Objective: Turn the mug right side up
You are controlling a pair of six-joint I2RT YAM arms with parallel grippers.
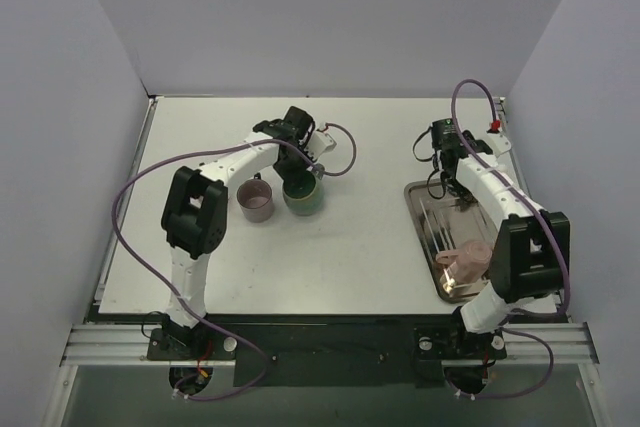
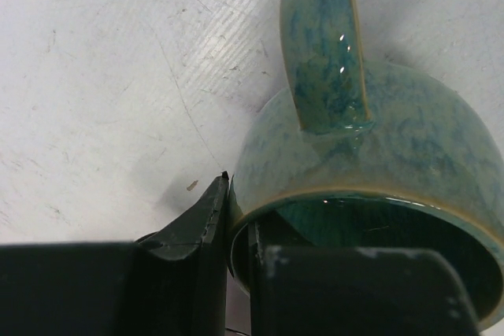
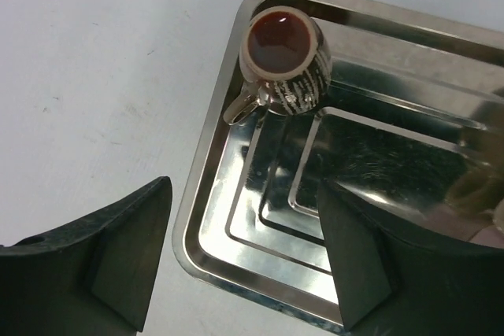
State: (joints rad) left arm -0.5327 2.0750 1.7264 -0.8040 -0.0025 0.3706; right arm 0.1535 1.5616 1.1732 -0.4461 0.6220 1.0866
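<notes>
A pale ring goes around a shallow, flat disc (image 3: 279,42). The brown striped mug (image 3: 303,88) will come up bottom first, with its opening hidden underneath, when I lift it.
A green glazed mug (image 1: 302,196) stands on the table with its mouth up. In the left wrist view (image 2: 378,155) its handle points away from me. My left gripper (image 1: 306,173) is shut on its rim (image 2: 236,230), one finger outside the wall and one inside. A mauve mug (image 1: 256,201) stands upright just left of it. A pink mug (image 1: 468,262) seems to lie on its side at the near end of a steel tray (image 1: 425,217). A brown striped mug (image 3: 285,62) stands upside down in the tray's corner. My right gripper (image 3: 244,249) hangs open and empty above the tray's edge (image 3: 213,194).
White walls close in the table at the back and both sides. The right arm (image 1: 490,187) stretches over the tray. Purple cables (image 1: 140,182) loop beside both arms.
</notes>
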